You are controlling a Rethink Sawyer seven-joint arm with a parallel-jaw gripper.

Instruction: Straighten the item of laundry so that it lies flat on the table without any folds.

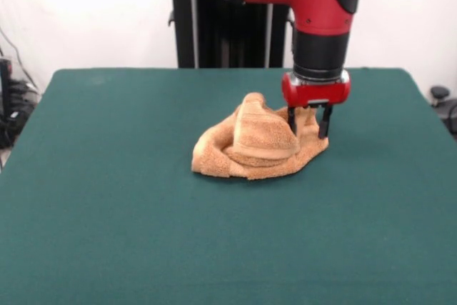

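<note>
I expect that when I pull the towel, its top flap [263,132] will move across while the towel's lower layer stays bunched up, because the flap's banded edge [264,153] lies loose.
The orange-tan terry towel [253,146] lies crumpled in a heap near the middle of the dark green table [107,198], with a raised fold at its top and a smoother band curving across its front. My gripper [308,125] hangs straight down from the red and black arm over the towel's right end. Its two dark fingers [325,122] stand apart, with the towel's right edge between and behind them. The fingertips are down at the cloth, and nothing is lifted.
The black pedestal [214,26] stands behind the table's far edge. Cables and dark equipment [11,105] sit off the left edge, and a dark object [443,101] sits off the right edge.
</note>
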